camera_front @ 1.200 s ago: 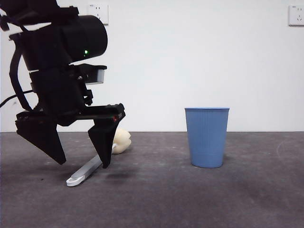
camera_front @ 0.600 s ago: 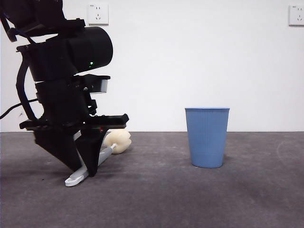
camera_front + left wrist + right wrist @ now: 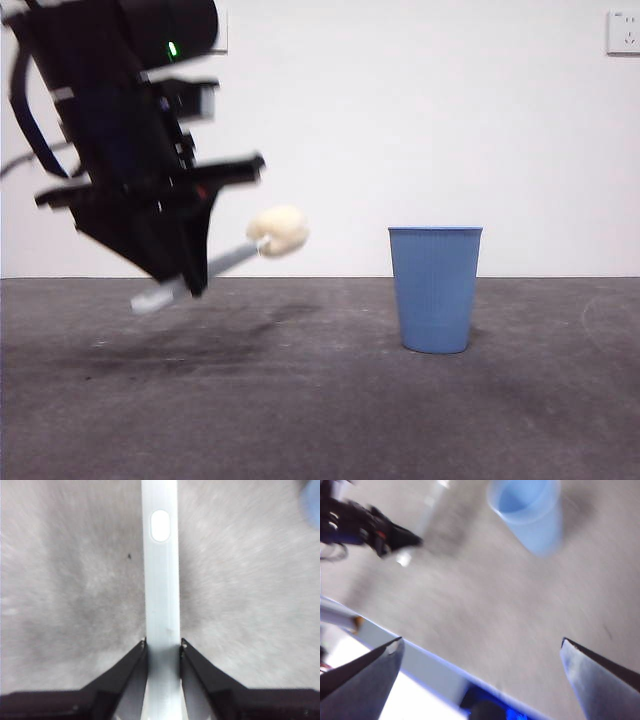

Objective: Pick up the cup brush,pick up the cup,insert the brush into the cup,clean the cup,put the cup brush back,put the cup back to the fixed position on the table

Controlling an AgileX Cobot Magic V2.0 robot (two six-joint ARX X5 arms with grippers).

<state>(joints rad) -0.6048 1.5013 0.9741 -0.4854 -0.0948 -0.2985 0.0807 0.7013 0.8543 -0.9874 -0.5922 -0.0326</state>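
Note:
The plain blue inside is all that shows in the cup's opening (image 3: 521,496), so the cup should be empty down to its hidden bottom when I lift it.
My left gripper (image 3: 180,280) is shut on the grey handle of the cup brush (image 3: 215,265) and holds it in the air above the table (image 3: 320,400), at the left. The cream sponge head (image 3: 278,231) points up and towards the cup. In the left wrist view the handle (image 3: 161,580) runs between my closed fingertips (image 3: 162,647), with a white oval mark on it. The blue ribbed cup (image 3: 435,288) stands upright on the table right of centre. My right gripper (image 3: 482,647) is open and empty, high above the table, with the cup (image 3: 527,512) far ahead of it.
A white wall with two sockets (image 3: 625,30) stands behind the table. The table's front edge with a blue strip (image 3: 420,660) shows in the right wrist view. The left arm (image 3: 365,527) also shows there, blurred.
My left gripper has closed on the brush handle and lifted it off the table. The brush now hangs in the air with its sponge head raised. The cup has not moved.

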